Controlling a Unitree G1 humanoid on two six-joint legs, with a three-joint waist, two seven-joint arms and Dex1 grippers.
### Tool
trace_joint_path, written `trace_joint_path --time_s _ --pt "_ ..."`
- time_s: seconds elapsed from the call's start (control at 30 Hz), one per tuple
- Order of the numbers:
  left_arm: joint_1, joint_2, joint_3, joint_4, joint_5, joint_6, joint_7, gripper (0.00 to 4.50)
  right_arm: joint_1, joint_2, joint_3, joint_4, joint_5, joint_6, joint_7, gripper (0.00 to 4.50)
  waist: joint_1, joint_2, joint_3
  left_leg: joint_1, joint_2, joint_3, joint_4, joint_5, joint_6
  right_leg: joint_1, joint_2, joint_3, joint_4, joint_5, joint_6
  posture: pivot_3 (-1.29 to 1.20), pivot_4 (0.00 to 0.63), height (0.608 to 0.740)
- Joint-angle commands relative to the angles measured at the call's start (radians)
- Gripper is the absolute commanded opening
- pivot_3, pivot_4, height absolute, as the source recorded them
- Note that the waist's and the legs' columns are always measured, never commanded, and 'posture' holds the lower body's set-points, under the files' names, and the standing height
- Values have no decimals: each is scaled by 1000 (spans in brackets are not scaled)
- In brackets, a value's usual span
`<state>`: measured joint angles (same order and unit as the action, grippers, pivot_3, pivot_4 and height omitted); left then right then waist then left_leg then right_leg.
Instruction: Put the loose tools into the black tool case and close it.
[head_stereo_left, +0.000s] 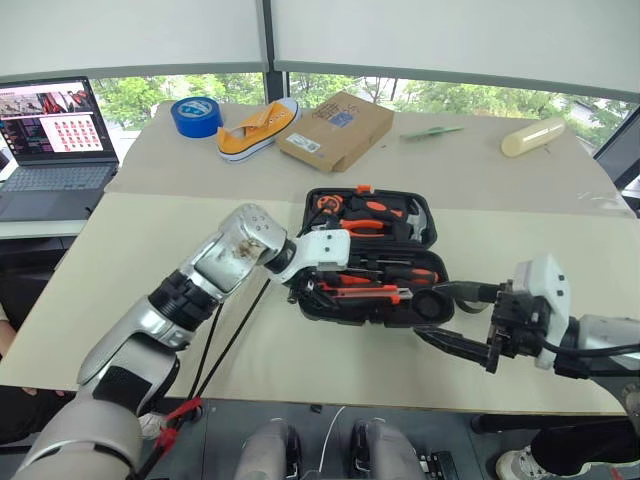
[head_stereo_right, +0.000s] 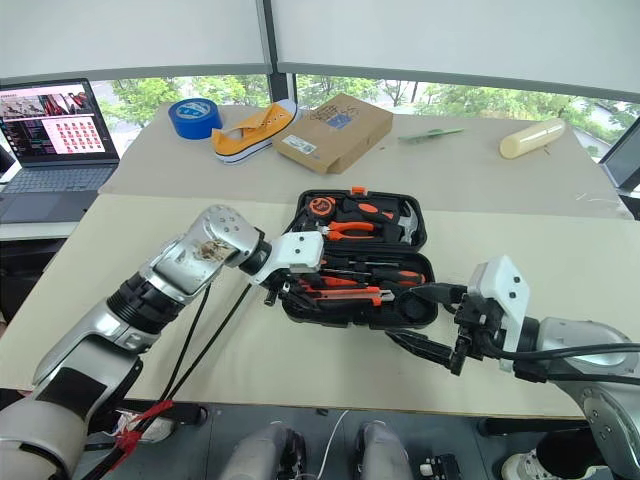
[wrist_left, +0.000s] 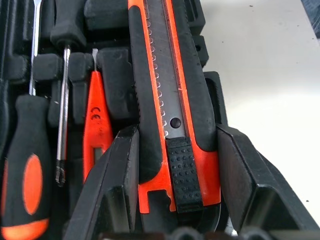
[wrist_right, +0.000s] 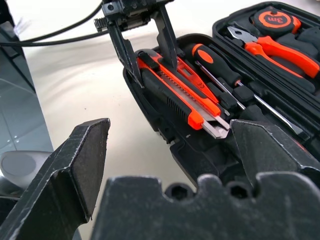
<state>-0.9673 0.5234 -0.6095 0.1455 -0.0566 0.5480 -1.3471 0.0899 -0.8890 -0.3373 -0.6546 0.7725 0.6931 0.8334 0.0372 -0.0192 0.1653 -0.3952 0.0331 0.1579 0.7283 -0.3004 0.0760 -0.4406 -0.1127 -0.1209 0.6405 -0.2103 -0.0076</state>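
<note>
My left gripper should open and then push the knife's end (wrist_left: 185, 176) down with closed fingertips, because the utility knife (wrist_right: 184, 94) sits shallow in its slot between my left gripper's fingers.
The black tool case (head_stereo_left: 308, 208) lies open in the middle of the table, with pliers, a hammer and a tape measure in its far half. The orange-black utility knife (wrist_left: 170, 100) is held just above the near half's front slot. My left gripper (head_stereo_left: 305, 287) comes in from the left, its fingers (wrist_left: 120, 180) shut on the knife's end. Beside the knife sit a slim red tester screwdriver (wrist_left: 97, 120) and an orange-and-black-handled screwdriver (wrist_left: 25, 175). My right gripper (head_stereo_left: 445, 320) stands open at the case's near right corner, holding nothing.
At the table's far side are a blue tape roll (head_stereo_left: 196, 115), a yellow shoe (head_stereo_left: 258, 128), a cardboard box (head_stereo_left: 335, 130), a green strip (head_stereo_left: 432, 131) and a cream roll (head_stereo_left: 532, 136). A laptop (head_stereo_left: 50, 135) sits far left. Black cables (head_stereo_left: 235, 340) hang under my left arm.
</note>
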Motion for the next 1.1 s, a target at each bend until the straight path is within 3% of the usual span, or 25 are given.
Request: trace_joint_path --time_s 0.03,0.17,0.23,0.27,0.3,0.4,0.63,0.67,0.7,1.0,1.03,1.1 --pt "-23 -21 -4 28 32 -23 -8 1736 -4 5 -29 -25 23 0 -16 4500 0 0 0 0 0 0 0 0 0 0 0 0 0 0 0 0 150 731" --pt "-15 -27 -6 43 46 -47 -28 1736 -8 6 -22 -19 17 -5 -21 4500 0 0 0 0 0 0 0 0 0 0 0 0 0 0 0 0 150 731" --pt "-18 -29 16 33 27 -44 -47 2759 -6 6 -21 -17 14 -8 -18 4500 0 0 0 0 0 0 0 0 0 0 0 0 0 0 -1 0 150 731" --pt "-19 -29 24 29 20 -43 -55 2882 -6 6 -20 -16 12 -10 -17 4500 0 0 0 -1 0 0 0 0 0 0 0 0 0 0 0 0 150 731" --pt "-24 -28 37 25 11 -34 -62 3404 -5 6 -20 -13 10 -11 -16 4500 0 0 0 -1 0 -1 0 0 0 0 0 0 0 0 0 0 150 731" --pt "-33 -24 59 37 7 -34 -67 4352 -3 7 -13 -5 2 -17 -11 4500 0 0 0 -1 0 -1 0 0 0 0 0 0 0 0 -1 0 150 731" --pt "-58 -34 113 104 2 -84 -48 4438 -9 5 -6 9 -8 -28 -2 4500 0 0 0 -1 0 -1 1 0 1 0 0 -1 0 1 -1 0 150 731" --pt "-52 -31 116 96 -1 -90 -57 3911 -3 6 -8 7 -8 -29 -2 4500 0 0 0 -1 0 -1 1 0 1 0 0 -1 0 1 -1 0 150 731" --pt "-45 -28 116 90 -2 -94 -65 3710 2 7 -9 4 -7 -29 -2 4500 0 0 0 -1 0 -1 1 0 1 0 0 -1 0 1 -1 0 150 731" --pt "-13 -38 110 69 5 -120 -71 278 -18 8 -7 15 -7 -21 -13 4500 -1 0 0 -2 0 -2 1 0 1 0 0 -1 0 1 -1 0 150 731" --pt "-12 -39 111 67 4 -118 -71 74 -17 9 -8 16 -6 -20 -13 4500 0 0 0 -2 0 -2 1 0 1 0 0 -1 0 1 -1 0 150 731" --pt "-6 -35 105 58 3 -123 -86 74 1 5 -10 13 -16 -23 -7 4500 1 0 0 -2 0 -2 1 0 1 0 0 -2 0 1 -1 0 150 731"
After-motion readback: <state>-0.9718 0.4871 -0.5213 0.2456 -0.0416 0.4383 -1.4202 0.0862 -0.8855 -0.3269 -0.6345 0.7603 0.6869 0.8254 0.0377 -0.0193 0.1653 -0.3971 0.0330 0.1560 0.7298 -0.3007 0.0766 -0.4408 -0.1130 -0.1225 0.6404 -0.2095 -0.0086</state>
